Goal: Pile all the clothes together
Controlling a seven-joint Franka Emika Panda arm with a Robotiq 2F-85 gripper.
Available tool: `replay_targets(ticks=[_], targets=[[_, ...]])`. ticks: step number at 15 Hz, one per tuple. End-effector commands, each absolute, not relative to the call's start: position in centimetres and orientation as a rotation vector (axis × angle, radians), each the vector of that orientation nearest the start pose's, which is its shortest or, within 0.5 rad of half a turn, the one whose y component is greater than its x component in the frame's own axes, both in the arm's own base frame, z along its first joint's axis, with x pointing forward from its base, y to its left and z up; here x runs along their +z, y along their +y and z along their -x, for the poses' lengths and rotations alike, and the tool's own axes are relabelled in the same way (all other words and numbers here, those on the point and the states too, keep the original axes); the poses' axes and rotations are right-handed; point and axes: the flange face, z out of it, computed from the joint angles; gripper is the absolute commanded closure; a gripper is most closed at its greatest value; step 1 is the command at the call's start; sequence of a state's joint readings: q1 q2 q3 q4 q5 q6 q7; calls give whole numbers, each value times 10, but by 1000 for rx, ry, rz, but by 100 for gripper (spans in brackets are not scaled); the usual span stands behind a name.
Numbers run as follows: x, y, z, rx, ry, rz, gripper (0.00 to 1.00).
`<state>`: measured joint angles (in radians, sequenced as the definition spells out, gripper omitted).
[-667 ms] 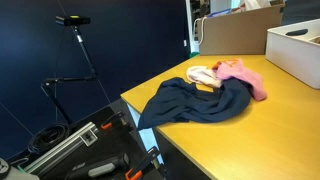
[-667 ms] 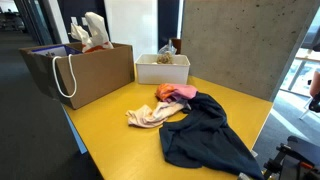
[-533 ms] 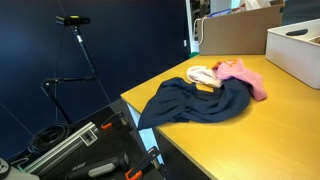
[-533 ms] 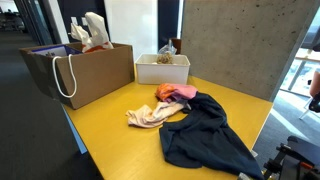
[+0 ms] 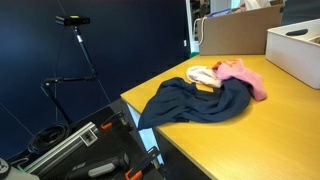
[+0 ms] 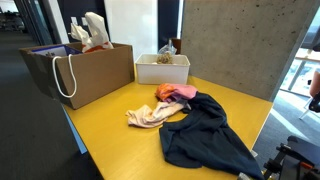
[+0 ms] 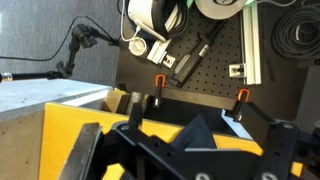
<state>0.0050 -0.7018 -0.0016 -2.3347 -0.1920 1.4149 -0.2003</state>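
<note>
The navy garment's near part (image 6: 205,146) is clear of the pink and cream garments, so I go on moving my open gripper toward its folds (image 5: 180,97) until the gripper closes there.
A dark navy garment (image 5: 195,103) lies spread on the yellow table (image 5: 260,130), hanging over its near edge. A pink garment (image 5: 245,75) and a cream garment (image 5: 203,74) lie against its far side. In an exterior view the navy garment (image 6: 205,135), the cream one (image 6: 150,116), the pink one (image 6: 183,91) and an orange piece (image 6: 164,92) touch one another. My gripper (image 7: 185,152) shows only in the wrist view, open and empty, off the table's edge. A corner of the navy garment (image 7: 200,130) shows between its fingers.
A brown cardboard box (image 6: 85,70) and a white box (image 6: 162,68) stand at the back of the table; the white box also shows in an exterior view (image 5: 295,50). A camera stand (image 5: 80,50) and a clamped base with cables (image 5: 90,150) lie beyond the table edge.
</note>
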Motion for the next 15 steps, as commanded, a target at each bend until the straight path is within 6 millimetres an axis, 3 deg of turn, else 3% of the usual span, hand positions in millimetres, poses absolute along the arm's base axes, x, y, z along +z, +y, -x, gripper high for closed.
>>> replay_targets(ticks=[1,4,6,12,15], targets=[[543,-23,-383,290,-414,3240,0],[508,-21,-443,250,-539,3186,0],[469,-8,-477,301,-639,3132,0],[345,84,-535,387,-756,3047,0],[298,90,-571,371,-753,3080,0]])
